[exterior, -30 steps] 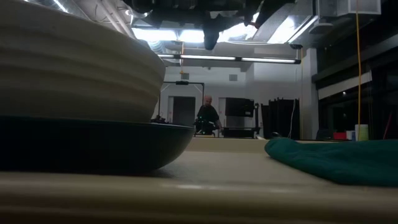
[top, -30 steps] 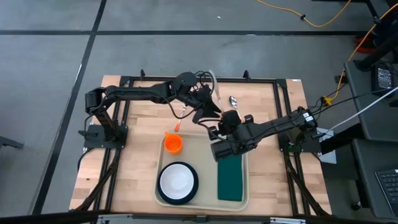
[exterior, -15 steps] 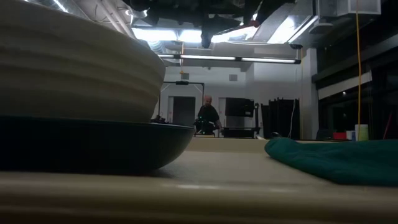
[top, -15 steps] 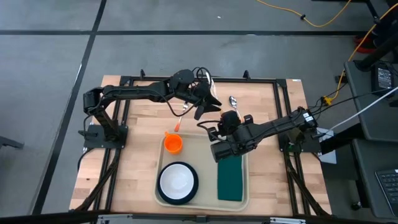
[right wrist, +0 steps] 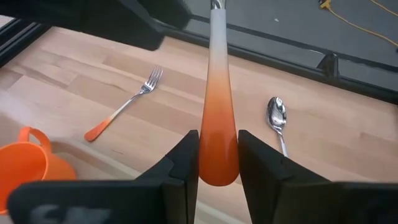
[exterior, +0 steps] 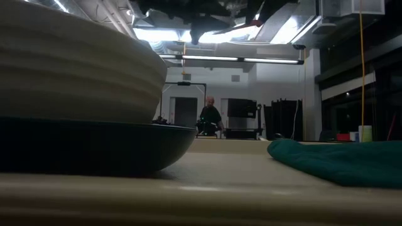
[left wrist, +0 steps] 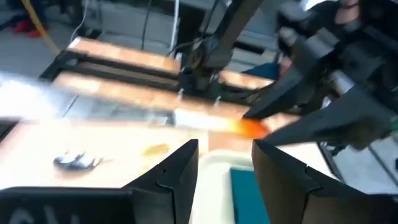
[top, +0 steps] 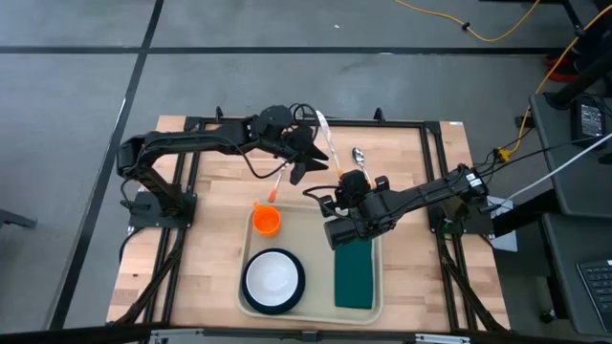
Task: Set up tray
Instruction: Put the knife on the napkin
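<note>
My left gripper should take the utensil crosswise by its white part point(right wrist: 218, 32) before laying it on the green napkin, because my right gripper is pinching it lengthwise by its orange end point(right wrist: 219, 163).
My right gripper point(top: 337, 185) hovers over the tray's far edge, shut on a utensil point(right wrist: 216, 93) whose handle fades from orange to white. Its working end is cut off at the edge of the right wrist view. My left gripper point(top: 304, 164) stands open just to the left of it, above the table, with nothing between its fingers point(left wrist: 180, 168). The cream tray point(top: 312, 241) lies at the table's near middle. It carries a white bowl on a dark plate point(top: 273, 279), a green napkin point(top: 354, 273) and an orange cup point(top: 266, 221) at its far left corner. My right gripper pinches the orange free end of the utensil's handle point(right wrist: 217, 167) between its two fingers. The fingers lie along the handle. The utensil runs on ahead of them toward the table's far edge, lifted clear of the table.
A fork with an orange handle point(right wrist: 124, 106) lies on the bare wood beyond the tray's far left. A spoon point(right wrist: 277, 118) lies beyond its far right. A black frame point(top: 306, 122) runs around the table. In the low view, a person point(exterior: 210, 118) is far back in the room.
My left gripper has drawn back from the utensil toward the table's left edge and risen a little, tipping its fingers upward. It has stayed open. My right gripper and the utensil have kept still.
</note>
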Action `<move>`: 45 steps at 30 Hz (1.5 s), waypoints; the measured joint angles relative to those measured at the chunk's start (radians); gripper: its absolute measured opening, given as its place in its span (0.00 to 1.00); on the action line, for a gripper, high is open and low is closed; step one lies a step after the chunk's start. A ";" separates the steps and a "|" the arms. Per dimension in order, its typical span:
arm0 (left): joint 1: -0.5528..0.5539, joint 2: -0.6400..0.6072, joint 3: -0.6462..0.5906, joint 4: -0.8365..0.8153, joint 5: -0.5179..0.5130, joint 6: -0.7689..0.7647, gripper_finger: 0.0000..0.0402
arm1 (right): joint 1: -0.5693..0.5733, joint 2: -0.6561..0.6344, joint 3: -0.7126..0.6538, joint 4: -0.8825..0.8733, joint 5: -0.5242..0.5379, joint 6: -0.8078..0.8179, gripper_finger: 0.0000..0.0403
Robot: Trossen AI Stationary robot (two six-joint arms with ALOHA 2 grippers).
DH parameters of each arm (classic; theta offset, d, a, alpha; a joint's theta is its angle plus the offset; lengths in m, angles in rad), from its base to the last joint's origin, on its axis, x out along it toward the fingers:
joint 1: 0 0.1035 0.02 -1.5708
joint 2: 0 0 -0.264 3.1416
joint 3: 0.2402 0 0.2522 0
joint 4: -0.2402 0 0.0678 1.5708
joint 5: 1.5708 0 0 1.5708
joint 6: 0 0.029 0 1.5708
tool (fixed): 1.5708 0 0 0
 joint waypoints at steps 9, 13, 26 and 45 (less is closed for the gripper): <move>0.000 0.012 -0.001 -0.061 -0.024 0.022 0.39 | 0.000 0.000 0.000 -0.001 0.000 0.000 0.23; 0.006 0.032 -0.001 -0.010 -0.024 -0.003 0.40 | 0.000 0.000 0.000 -0.001 0.005 -0.004 0.23; 0.013 0.060 -0.001 0.185 -0.017 -0.113 0.42 | 0.011 0.000 0.000 -0.003 0.021 -0.027 0.23; -0.002 0.064 -0.001 0.178 0.043 -0.108 0.03 | 0.008 0.000 0.001 -0.001 0.065 -0.053 0.00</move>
